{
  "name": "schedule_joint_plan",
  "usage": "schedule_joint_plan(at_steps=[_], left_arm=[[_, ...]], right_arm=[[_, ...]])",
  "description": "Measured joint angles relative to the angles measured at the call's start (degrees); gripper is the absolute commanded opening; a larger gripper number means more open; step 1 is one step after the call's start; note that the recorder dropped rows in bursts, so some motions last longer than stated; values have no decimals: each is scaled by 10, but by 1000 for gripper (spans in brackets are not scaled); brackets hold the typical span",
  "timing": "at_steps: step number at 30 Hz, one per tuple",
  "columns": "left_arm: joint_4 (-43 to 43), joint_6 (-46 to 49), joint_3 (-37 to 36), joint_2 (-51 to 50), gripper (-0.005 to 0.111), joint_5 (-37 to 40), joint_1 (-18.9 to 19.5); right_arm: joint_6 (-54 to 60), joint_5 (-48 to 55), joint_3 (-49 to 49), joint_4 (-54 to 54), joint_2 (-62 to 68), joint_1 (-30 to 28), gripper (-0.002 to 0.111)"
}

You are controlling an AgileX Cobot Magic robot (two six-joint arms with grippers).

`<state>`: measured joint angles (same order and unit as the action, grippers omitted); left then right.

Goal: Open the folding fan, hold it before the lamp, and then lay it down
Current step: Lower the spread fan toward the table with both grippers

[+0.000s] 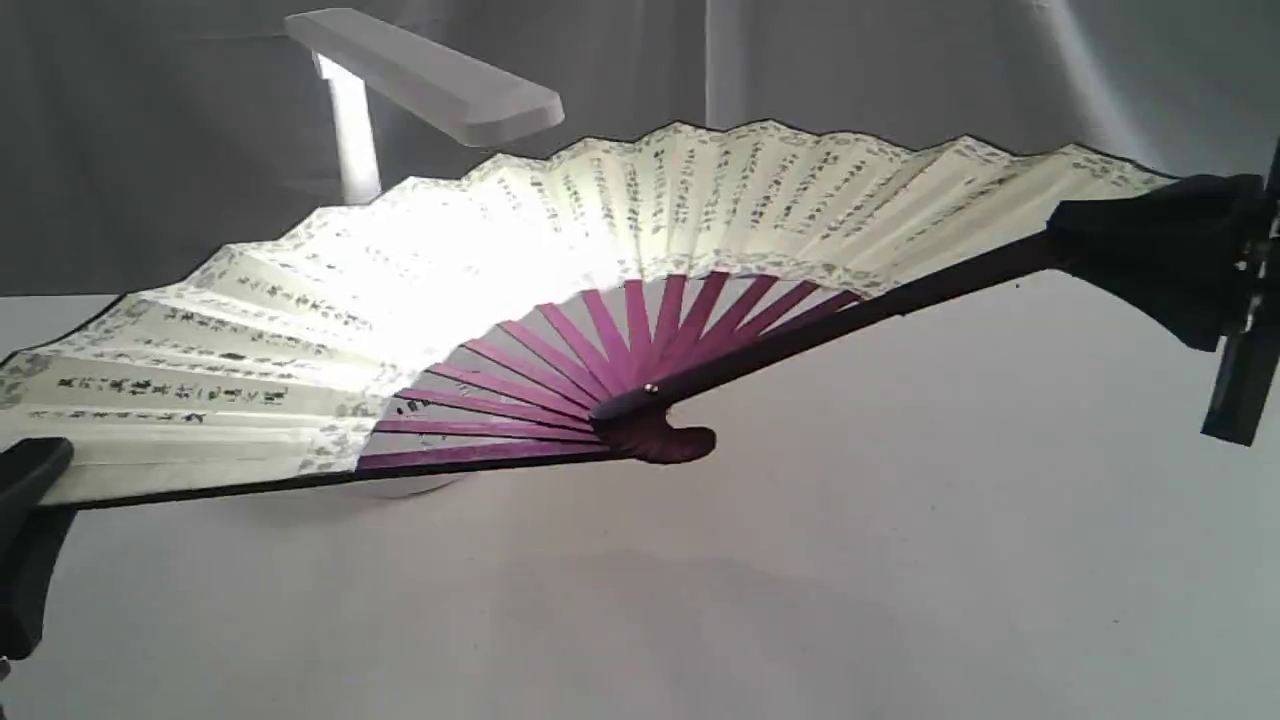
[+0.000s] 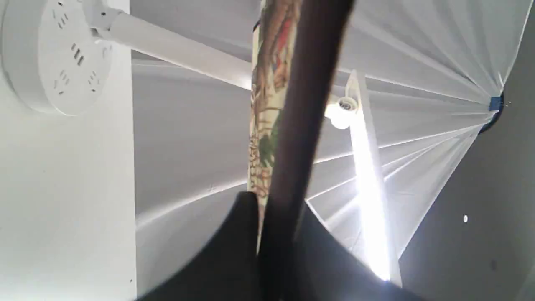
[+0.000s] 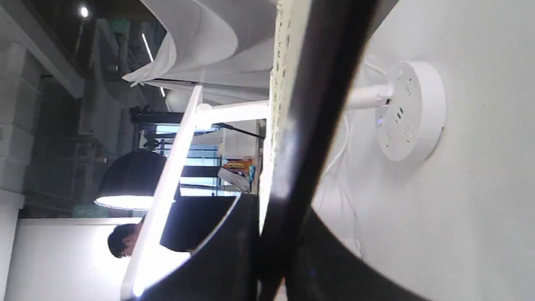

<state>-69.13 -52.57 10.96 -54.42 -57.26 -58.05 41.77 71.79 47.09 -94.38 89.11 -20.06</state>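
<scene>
The lamp is shining through the spread leaf above open tabletop, so the robot's left gripper keeps bringing the fan's outer stick down until it is close to the tabletop, then lets go.
The folding fan is spread wide and held in the air above the table, its cream leaf lit from behind. Behind it stands the white lamp, head lit; its stem and round base are partly hidden by the leaf. My left gripper is shut on the fan's left outer stick at the far left. My right gripper is shut on the right outer stick at the far right. The lamp's round base and the same lamp base show in both wrist views.
A grey-white tabletop lies under the fan. White draped cloth forms the backdrop. The lamp's white cord trails by its base. A person and room fittings show far off in the right wrist view.
</scene>
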Motion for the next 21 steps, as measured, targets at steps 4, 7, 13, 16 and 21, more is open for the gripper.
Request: schedule_joint_plan(at_steps=[4,7,13,16,21], left_arm=[[-16,7,0,0,0,17,0],[-21,8,0,0,0,25,0],[-23,8,0,-15,0,28,0],[-27,5,6,-47,0,28,0],[-31,-17,24,-104,0,28,0]], right_arm=[[-7,-16,0,16,0,0,0],[-16,-24,0,23,0,0,0],[-29,-42,0,40,5,0,0],[-29,-56,0,48,5,0,0],[-30,-80,0,50,5,-4,0]])
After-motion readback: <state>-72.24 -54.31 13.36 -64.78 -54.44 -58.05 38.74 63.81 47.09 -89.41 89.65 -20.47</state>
